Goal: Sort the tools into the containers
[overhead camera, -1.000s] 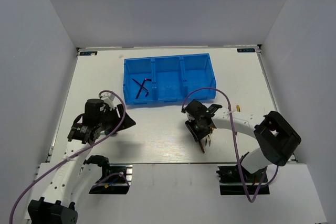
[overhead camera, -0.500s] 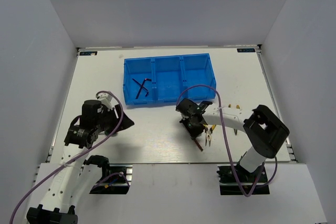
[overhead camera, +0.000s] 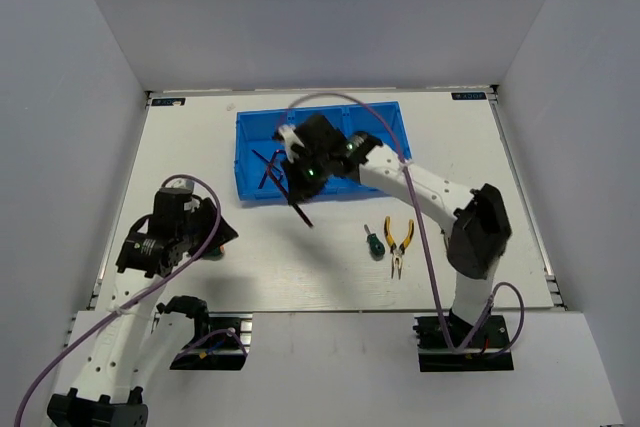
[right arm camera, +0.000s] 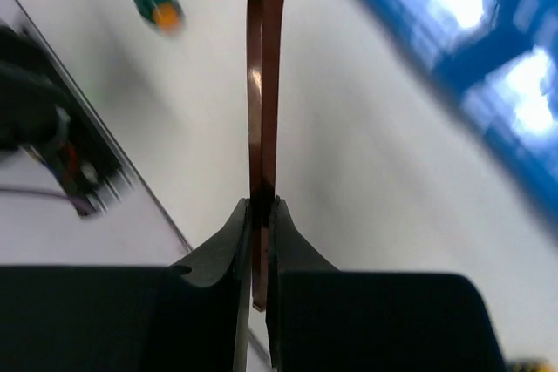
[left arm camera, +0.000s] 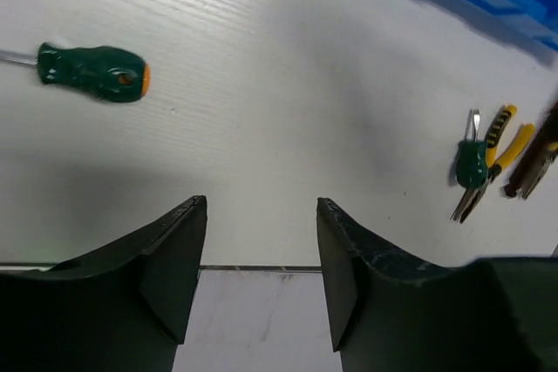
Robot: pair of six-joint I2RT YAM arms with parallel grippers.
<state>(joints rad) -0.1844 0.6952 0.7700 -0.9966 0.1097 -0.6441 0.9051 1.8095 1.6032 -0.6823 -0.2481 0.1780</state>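
Note:
I should keep carrying the brown hex key inward with my right gripper, as it reaches over the bin's front side (overhead camera: 283,197) toward two dark hex keys (overhead camera: 269,170). I should let go once it is fully inside.
My right gripper (overhead camera: 303,185) is shut on a thin brown L-shaped hex key (overhead camera: 299,211), held in the air over the front wall of the blue bin (overhead camera: 385,110), by its left compartment. In the right wrist view the key (right arm camera: 263,84) stands up from the shut gripper (right arm camera: 263,206), bent at the top. Two dark hex keys (overhead camera: 268,164) lie in the left compartment. A green screwdriver (overhead camera: 373,243) and yellow-handled pliers (overhead camera: 399,245) lie side by side on the table. My left gripper (overhead camera: 224,235) is open and empty (left arm camera: 261,206); a second green screwdriver (left arm camera: 96,72) lies ahead of it.
Grey walls enclose the white table (overhead camera: 470,157). Purple cables loop over both arms. The table's front edge (left arm camera: 261,267) runs just under my left fingers. The bin's middle and right compartments are partly hidden by my right arm.
My right arm has swung from the table's front centre up and left to the bin, carrying the hex key. The screwdriver and pliers it covered now show. My left arm has drawn back slightly.

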